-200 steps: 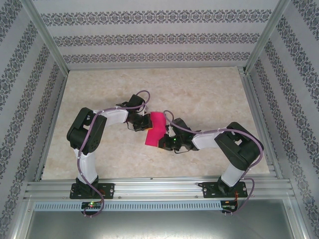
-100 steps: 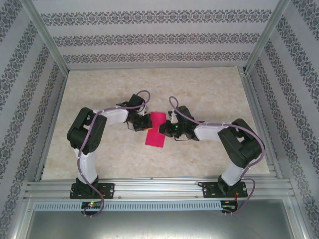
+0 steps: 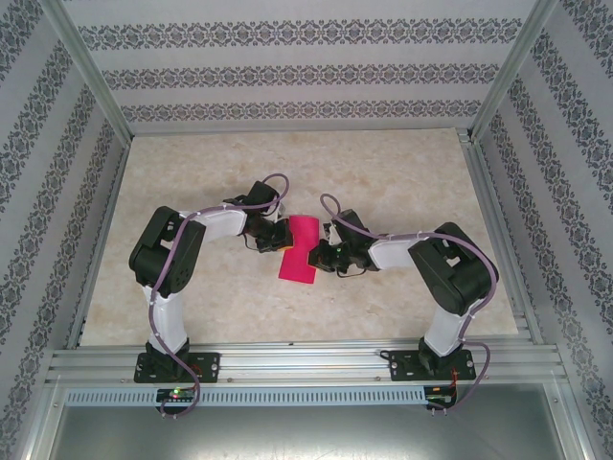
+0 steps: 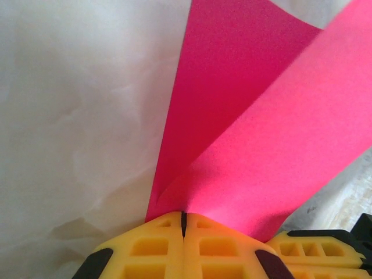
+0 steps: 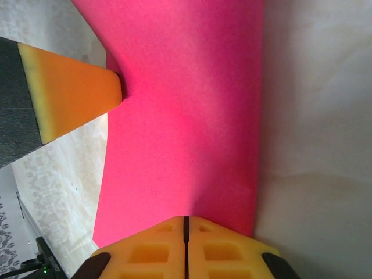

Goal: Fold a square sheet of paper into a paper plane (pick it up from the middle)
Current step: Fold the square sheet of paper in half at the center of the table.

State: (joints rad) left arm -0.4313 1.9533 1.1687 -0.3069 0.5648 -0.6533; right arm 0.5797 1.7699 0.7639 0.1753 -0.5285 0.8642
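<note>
Next, I slide my right gripper up the folded edge and press there, because the top layer stands off the lower one toward the sheet's far end.
The square sheet of paper is magenta-pink and lies on the table folded into a narrow strip. In the left wrist view its top layer lifts off the lower one. My left gripper is shut on the sheet's left edge, and the paper fans out from its yellow tips. My right gripper is shut, with its tips lying on top of the sheet near its right edge and nothing between them. The left gripper's finger shows at the sheet's left edge. The paper plane is out of view.
The beige marbled table has free room all round the sheet. Aluminium rails run along the near edge, and patterned walls close in the back and sides.
My right gripper has swung from the sheet's near right corner towards the far side, then come partway back towards the near side. The left gripper has kept its hold and has not moved.
</note>
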